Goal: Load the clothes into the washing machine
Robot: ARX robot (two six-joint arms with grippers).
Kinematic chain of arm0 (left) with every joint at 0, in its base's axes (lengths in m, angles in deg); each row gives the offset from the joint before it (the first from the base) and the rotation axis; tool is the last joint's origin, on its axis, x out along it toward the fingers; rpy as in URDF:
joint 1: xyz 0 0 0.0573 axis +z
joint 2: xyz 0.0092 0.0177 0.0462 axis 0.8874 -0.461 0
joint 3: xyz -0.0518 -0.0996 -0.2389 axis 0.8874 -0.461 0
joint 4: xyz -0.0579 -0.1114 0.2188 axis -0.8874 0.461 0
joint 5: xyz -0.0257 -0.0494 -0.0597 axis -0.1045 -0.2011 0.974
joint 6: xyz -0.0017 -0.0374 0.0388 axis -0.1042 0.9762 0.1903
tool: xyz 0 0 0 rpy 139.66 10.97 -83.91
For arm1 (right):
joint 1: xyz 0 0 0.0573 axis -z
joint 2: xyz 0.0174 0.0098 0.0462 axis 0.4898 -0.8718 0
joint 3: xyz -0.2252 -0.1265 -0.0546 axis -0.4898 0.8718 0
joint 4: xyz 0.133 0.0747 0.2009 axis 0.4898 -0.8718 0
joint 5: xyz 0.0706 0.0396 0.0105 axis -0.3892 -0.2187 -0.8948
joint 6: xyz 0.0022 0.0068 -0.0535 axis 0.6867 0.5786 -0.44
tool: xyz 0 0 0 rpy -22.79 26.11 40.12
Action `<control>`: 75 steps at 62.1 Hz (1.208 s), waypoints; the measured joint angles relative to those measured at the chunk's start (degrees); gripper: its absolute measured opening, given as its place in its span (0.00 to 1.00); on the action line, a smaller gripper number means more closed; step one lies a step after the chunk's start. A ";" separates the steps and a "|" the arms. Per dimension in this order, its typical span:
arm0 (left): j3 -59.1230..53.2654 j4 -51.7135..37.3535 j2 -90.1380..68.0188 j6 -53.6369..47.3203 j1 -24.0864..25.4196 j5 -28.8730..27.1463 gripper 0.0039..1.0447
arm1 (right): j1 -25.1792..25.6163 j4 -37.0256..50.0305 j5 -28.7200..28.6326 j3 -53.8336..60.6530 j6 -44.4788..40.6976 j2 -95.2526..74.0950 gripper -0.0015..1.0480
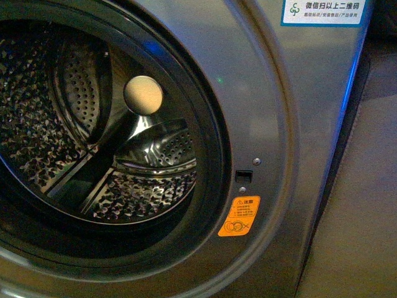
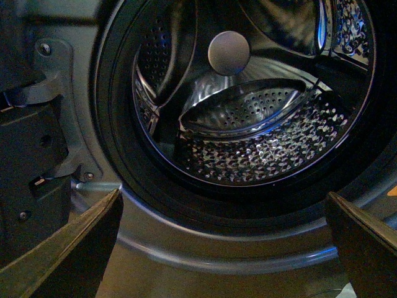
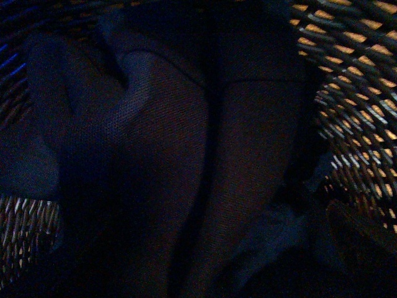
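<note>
I am expecting the dark navy clothes [image 3: 161, 133] to hang down in wide flaps across the porthole when I carry them over, because they lie in long, slack folds [image 3: 208, 146].
The grey washing machine [image 1: 291, 124] fills the front view, its round dark-rimmed porthole open onto the perforated steel drum [image 1: 62, 124] with a cream hub [image 1: 143, 94]. An orange sticker [image 1: 239, 216] sits beside the rim. No arm shows there. In the left wrist view the drum [image 2: 260, 143] and hub [image 2: 229, 53] lie ahead; my left gripper [image 2: 226, 248] is open and empty, its fingers [image 2: 80, 248] spread in front of the lower door rim. In the right wrist view the dark navy clothes [image 3: 167, 161] lie folded in a wicker basket [image 3: 353, 81]; my right gripper is open just above them, its fingers barely visible.
The door hinge bracket [image 2: 59, 112] is on the machine's front beside the porthole. A white label [image 1: 322, 11] sits at the machine's upper right. A beige surface [image 1: 360, 217] lies to the right of the machine. The basket's woven wall [image 3: 25, 223] surrounds the clothes.
</note>
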 joint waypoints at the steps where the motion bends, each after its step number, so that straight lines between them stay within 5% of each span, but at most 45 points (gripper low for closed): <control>1: 0.00 0.00 0.00 0.00 0.00 -0.02 0.94 | -0.17 0.13 0.00 -0.07 -0.02 -0.35 0.93; 75: 0.00 0.00 0.00 0.00 0.00 0.00 0.94 | -2.58 -3.39 -1.11 -10.56 0.42 -16.57 0.93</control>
